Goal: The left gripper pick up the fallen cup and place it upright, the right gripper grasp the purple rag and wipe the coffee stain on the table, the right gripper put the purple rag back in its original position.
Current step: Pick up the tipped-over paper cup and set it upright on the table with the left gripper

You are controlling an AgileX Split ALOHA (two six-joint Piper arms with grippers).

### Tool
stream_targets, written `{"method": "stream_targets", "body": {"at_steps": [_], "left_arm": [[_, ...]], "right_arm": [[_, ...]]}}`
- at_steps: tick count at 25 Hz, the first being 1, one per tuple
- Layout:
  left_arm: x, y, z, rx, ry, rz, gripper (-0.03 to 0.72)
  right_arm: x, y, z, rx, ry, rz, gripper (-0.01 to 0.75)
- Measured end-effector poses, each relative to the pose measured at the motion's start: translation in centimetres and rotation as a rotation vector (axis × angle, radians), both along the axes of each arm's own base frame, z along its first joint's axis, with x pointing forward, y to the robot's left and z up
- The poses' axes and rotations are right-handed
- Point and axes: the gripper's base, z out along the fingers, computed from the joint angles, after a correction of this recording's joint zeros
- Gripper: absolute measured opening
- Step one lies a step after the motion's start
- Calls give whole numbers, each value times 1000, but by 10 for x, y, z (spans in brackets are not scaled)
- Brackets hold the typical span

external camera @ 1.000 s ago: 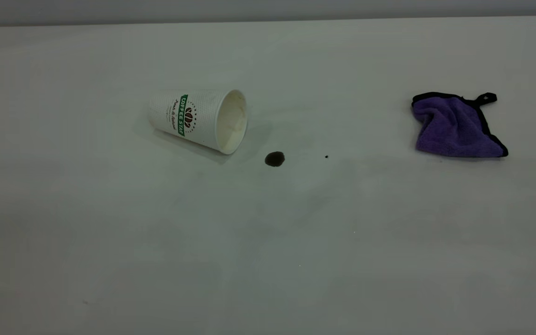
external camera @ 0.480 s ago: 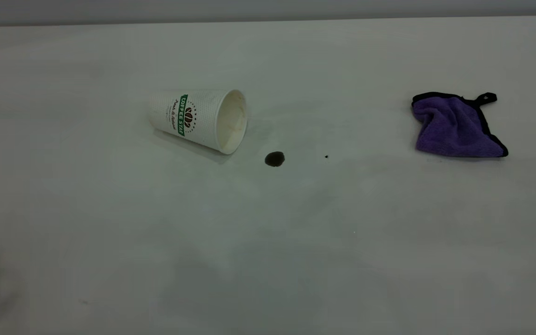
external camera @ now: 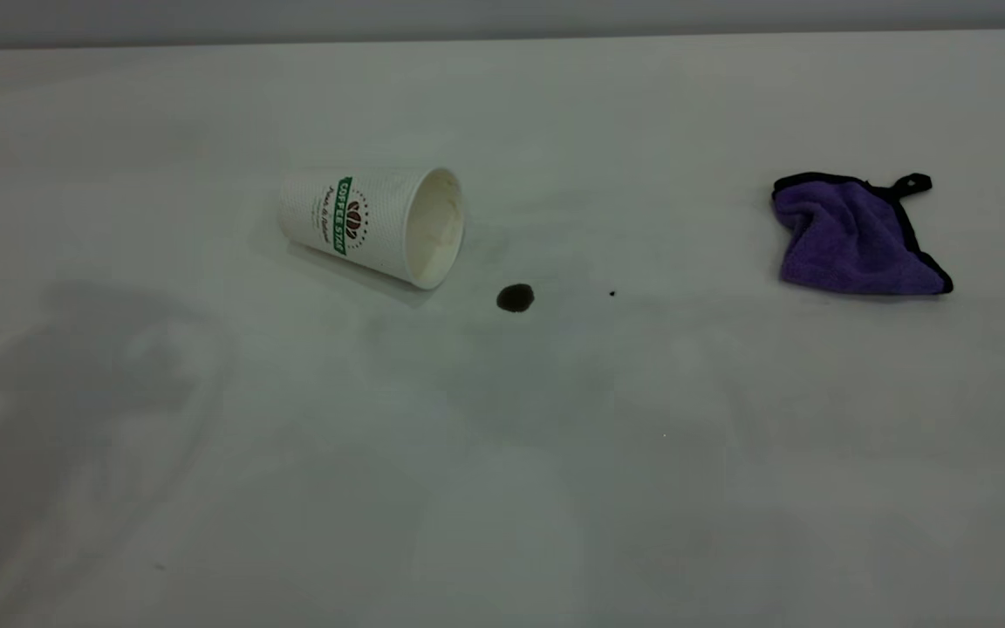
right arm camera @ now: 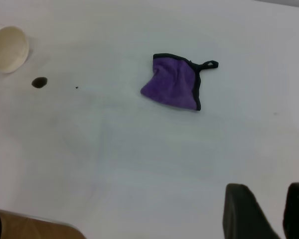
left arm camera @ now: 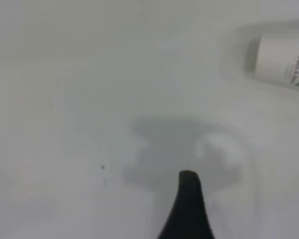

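Observation:
The fallen cup's opening (external camera: 435, 228) is open and clear on all sides, so my left gripper should keep going toward the cup's upper rim (external camera: 440, 172) until its fingers straddle the cup's side, and then close.
The fallen cup (external camera: 372, 225) lies on its side on the table (external camera: 502, 488), left of centre, with its mouth facing right. It also shows in the left wrist view (left arm camera: 284, 59) and the right wrist view (right arm camera: 9, 49). The coffee stain (external camera: 516, 298) sits just right of the cup's mouth. The purple rag (external camera: 856, 235) lies crumpled at the far right. Neither gripper shows in the exterior view. My left gripper (left arm camera: 239, 219) hovers over bare table short of the cup, with one black finger (left arm camera: 188, 209) in view. My right gripper (right arm camera: 276, 199) is open and empty, well short of the rag (right arm camera: 174, 83).
A tiny black speck (external camera: 612, 294) lies right of the stain. The table's far edge (external camera: 502, 39) runs along the top of the exterior view. A brown edge (right arm camera: 35, 226) shows at one corner of the right wrist view. A broad shadow (external camera: 75, 375) covers the table's left.
A large shadow has spread over the table's left side in the exterior view. The cup, stain and rag have not moved.

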Motion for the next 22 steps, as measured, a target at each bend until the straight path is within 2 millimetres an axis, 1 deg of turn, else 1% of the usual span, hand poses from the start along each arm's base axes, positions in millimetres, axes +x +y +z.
{"method": "stream_targets", "body": {"at_steps": [2,3,6,10,13,17,20,22], "left_arm": [[19,-23,-20,60,29,-25,696],[27,-33,-26,81,28,-25,694],[45,-73,-51,162,32,-46,691],[58,-121,-71,283,2,-70,689],[65,-153,-93,344,4,-107,685],[70,-191,-120,380,13,-170,685],[73,-210,-145,413,35,-213,683],[74,-216,-158,434,52,-234,683]], "right_arm": [[0,0,0,0,0,0,238],[0,0,0,0,0,0,238],[0,0,0,0,0,0,238],[0,0,0,0,0,0,238],[0,0,0,0,0,0,238],[0,0,0,0,0,0,238],[0,0,0,0,0,0,238],[0,0,0,0,0,0,238]]}}
